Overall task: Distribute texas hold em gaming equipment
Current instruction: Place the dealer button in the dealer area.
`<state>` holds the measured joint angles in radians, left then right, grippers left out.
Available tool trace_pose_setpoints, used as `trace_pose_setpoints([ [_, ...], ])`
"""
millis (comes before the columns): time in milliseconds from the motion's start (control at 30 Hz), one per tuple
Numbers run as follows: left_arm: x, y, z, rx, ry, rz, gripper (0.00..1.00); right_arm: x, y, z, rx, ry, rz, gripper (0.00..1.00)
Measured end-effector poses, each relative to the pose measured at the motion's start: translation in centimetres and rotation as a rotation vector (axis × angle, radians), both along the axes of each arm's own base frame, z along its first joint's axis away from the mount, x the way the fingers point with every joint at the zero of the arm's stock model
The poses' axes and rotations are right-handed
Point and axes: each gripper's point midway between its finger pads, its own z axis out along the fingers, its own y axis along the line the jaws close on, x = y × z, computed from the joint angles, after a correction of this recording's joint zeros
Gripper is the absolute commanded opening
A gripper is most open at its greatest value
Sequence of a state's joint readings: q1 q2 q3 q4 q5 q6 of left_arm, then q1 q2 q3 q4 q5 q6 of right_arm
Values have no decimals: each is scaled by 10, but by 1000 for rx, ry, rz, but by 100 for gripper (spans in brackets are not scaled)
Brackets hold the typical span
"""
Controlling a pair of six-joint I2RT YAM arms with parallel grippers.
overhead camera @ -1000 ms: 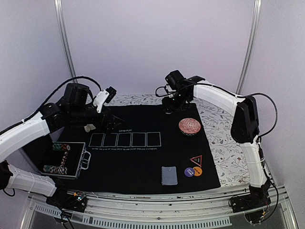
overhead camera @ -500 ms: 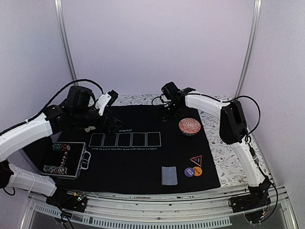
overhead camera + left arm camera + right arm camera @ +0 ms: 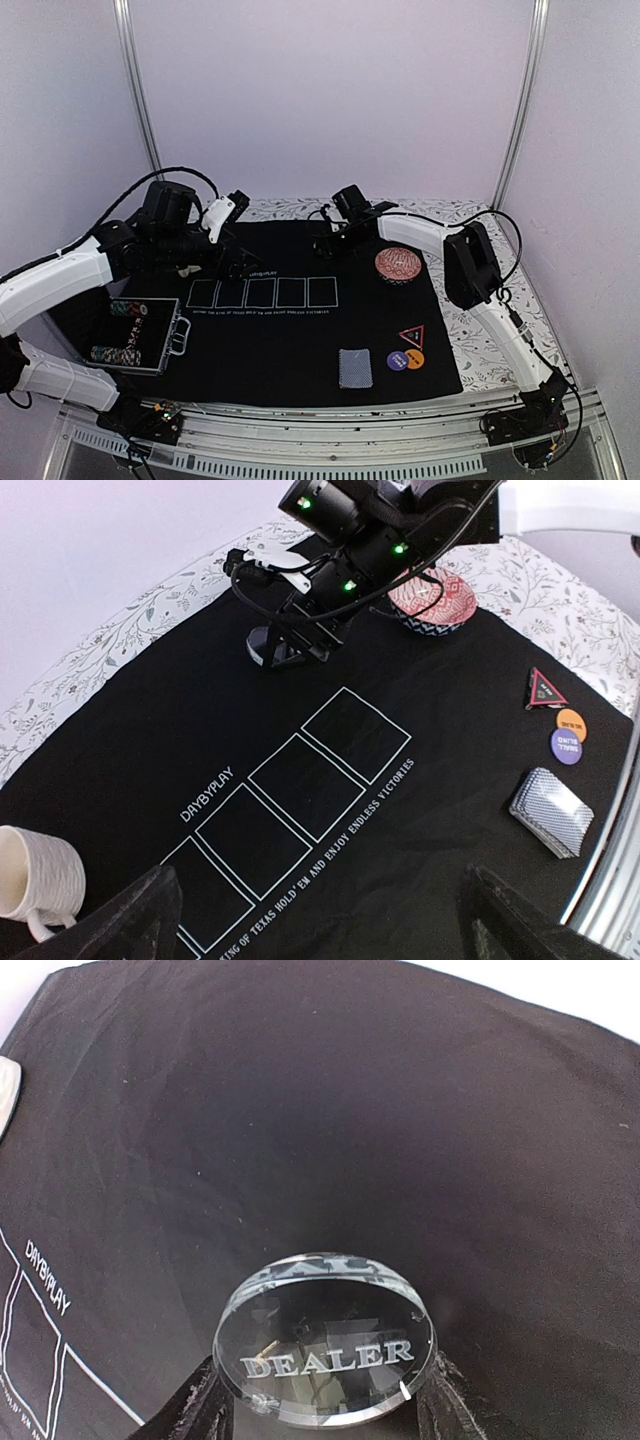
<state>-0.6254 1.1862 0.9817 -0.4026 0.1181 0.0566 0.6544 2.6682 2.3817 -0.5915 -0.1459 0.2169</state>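
Observation:
My right gripper is holding the DEALER disc face up over open mat, so it should go on bringing the disc down toward the clear spot behind the card outlines before it lets it go flat.
My right gripper is low over the far middle of the black mat, shut on a clear round disc marked DEALER. The disc sits between both fingers; in the left wrist view it shows dark at the mat. My left gripper is open and empty above the mat's left part. The card deck lies near the front, also in the left wrist view. The red-edged triangle marker, purple disc and orange disc lie right of it.
A red patterned bowl stands at the mat's far right. A cream mug stands at the left. An open case of striped poker chips lies at the front left. Five white card outlines mark the mat's middle.
My right gripper has swung left and down along the mat's far edge with the disc. The left arm has shifted only slightly.

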Motion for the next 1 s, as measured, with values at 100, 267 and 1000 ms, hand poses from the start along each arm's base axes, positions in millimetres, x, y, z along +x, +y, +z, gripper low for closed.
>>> trace_pose_setpoints([
  [100, 0, 0, -1, 2, 0, 0, 98, 1, 6, -3, 25, -4, 12, 14],
  [267, 0, 1, -4, 9, 3, 1, 98, -4, 15, -3, 22, -20, 46, 17],
  [1000, 0, 2, -5, 14, 0, 3, 98, -54, 44, 65, -84, -176, 193, 99],
])
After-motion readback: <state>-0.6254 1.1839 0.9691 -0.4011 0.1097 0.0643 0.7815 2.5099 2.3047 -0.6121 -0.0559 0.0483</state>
